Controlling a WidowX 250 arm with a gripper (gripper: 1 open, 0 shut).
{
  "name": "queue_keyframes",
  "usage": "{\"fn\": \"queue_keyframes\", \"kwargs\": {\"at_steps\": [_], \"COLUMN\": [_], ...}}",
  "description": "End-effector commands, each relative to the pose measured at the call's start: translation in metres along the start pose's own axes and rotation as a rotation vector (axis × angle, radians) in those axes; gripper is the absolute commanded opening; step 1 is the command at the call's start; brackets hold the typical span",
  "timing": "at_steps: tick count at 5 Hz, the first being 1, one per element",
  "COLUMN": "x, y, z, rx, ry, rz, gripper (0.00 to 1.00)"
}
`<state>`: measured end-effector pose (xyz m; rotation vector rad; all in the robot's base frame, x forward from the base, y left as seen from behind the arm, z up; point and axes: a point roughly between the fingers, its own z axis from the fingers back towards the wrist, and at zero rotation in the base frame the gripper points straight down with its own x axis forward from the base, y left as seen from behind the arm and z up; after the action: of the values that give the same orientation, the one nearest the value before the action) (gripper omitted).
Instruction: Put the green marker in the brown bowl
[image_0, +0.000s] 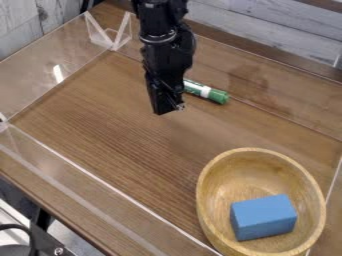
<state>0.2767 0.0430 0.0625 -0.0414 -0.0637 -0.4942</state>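
The green marker has my gripper's closed fingers in front of it, so next I open them, move back over the marker's green part and close them there.
The green marker lies flat on the wooden table, its white barrel partly hidden behind my arm and its dark green cap pointing right. My gripper hangs straight down just left of and in front of the marker, its black fingers shut with nothing visibly between them. Whether the fingers touch the marker I cannot tell. The brown bowl sits at the near right corner, well away from the gripper.
A blue rectangular block lies inside the bowl. Clear acrylic walls border the table at the left, back and front. A wooden plank wall stands behind on the right.
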Motion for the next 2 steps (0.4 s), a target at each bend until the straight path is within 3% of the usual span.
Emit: {"fn": "queue_keyframes", "kwargs": {"at_steps": [1,2], "x": [0.010,0.025], "y": [0.008,0.013], "z": [0.018,0.018], "rx": [0.044,0.040], "ry": [-0.056,-0.054], "rz": [0.013,-0.033], "gripper": [0.00,0.00]}}
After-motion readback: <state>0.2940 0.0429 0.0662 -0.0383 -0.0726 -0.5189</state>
